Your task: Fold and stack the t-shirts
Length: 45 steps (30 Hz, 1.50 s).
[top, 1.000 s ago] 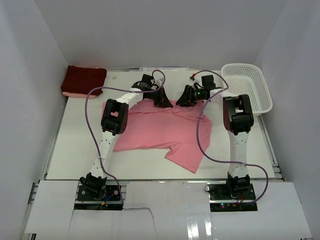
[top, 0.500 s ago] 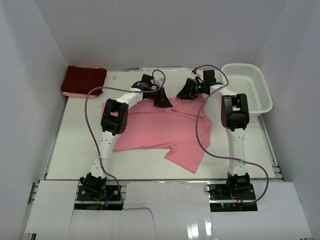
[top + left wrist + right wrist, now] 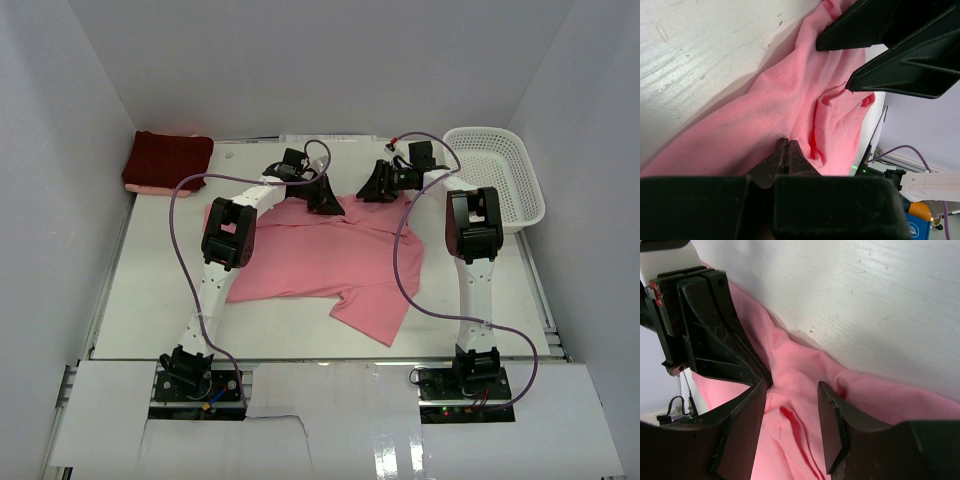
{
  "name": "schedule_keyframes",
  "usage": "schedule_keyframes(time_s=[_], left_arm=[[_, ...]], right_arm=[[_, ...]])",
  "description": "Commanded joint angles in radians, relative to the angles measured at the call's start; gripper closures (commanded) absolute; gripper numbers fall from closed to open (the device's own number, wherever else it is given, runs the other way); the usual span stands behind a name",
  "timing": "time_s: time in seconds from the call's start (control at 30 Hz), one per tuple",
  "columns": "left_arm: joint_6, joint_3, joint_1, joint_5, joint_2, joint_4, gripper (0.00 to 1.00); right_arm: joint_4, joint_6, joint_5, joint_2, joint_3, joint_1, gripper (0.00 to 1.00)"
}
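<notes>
A raised fold [image 3: 794,424] bunches up the pink cloth next to my left gripper, so my right gripper should pinch the fold and pull it flat toward the cloth's near side [image 3: 368,228].
The salmon pink t-shirt [image 3: 330,262] lies spread and rumpled in the middle of the table. A dark maroon t-shirt [image 3: 168,158] sits folded at the far left corner. My left gripper [image 3: 326,200] rests at the pink shirt's far edge, shut, its tips [image 3: 786,143] pinching the pink cloth [image 3: 765,110]. My right gripper [image 3: 378,186] is just to its right and open. Its fingers [image 3: 792,390] straddle a raised fold of the pink cloth [image 3: 795,430] without closing on it. The left gripper's fingers [image 3: 715,330] nearly touch my right gripper's left finger.
A white mesh basket [image 3: 497,177] stands at the far right, close behind the right arm. A pink layer [image 3: 150,189] peeks out under the maroon shirt. White walls close in the table on three sides. Purple cables loop over both arms.
My right gripper has moved back toward the far edge of the pink shirt, closer to the wall. The left gripper and the shirt have stayed put.
</notes>
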Motion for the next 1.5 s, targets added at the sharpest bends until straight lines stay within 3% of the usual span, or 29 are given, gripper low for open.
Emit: schedule_keyframes(time_s=[0.0,0.33,1.03,1.47], left_arm=[[0.044,-0.026,0.000,-0.067,-0.030,-0.072,1.00],[0.049,-0.023,0.000,-0.067,-0.032,-0.083,1.00],[0.046,-0.002,0.004,-0.062,-0.032,-0.100,1.00],[0.055,0.004,0.005,-0.067,-0.030,-0.114,1.00]], right_arm=[[-0.027,-0.034,-0.004,-0.074,-0.014,-0.007,0.48],[-0.054,-0.041,-0.027,-0.065,0.098,-0.009,0.48],[-0.099,-0.111,-0.013,-0.134,-0.063,0.028,0.48],[-0.131,-0.131,-0.018,-0.097,-0.048,0.047,0.48]])
